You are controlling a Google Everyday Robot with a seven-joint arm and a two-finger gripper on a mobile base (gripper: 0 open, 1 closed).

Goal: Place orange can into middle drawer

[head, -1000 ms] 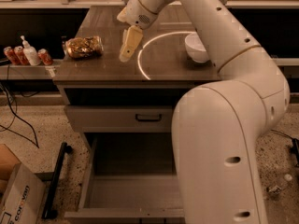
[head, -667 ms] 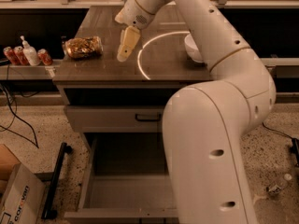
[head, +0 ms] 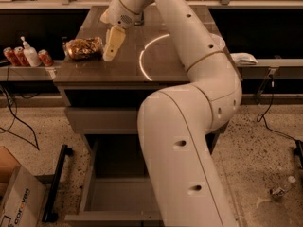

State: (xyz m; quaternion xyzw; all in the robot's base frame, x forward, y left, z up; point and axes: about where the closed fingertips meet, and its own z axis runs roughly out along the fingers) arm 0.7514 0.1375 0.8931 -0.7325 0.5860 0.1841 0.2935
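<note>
I expect the orange can (head: 83, 48) to stick out sideways, about level, when I carry it, because the can is lying on its side and my gripper is by one end (head: 100, 47).
The snack bag (head: 84, 48) lies on its side on the cabinet top (head: 156, 67), near its left edge, shiny and golden with a crinkled look. My gripper (head: 111, 46) hangs over the top just to the right of the bag, close to its right end and not around it. One cream finger (head: 114, 42) shows, pointing down. The middle drawer (head: 118, 193) stands pulled out low at the front, its flat bottom bare where it shows. My arm hides its right part.
Small red cans (head: 14, 56) and a white pump bottle (head: 31, 55) stand on a shelf at the left. A cardboard box (head: 16, 200) and a black bar (head: 56, 183) lie on the floor at the left. A shut drawer front (head: 102, 119) sits above the open drawer.
My gripper has moved left across the cabinet top and now sits right beside the snack bag. My arm covers more of the view, hiding most of the white bowl.
</note>
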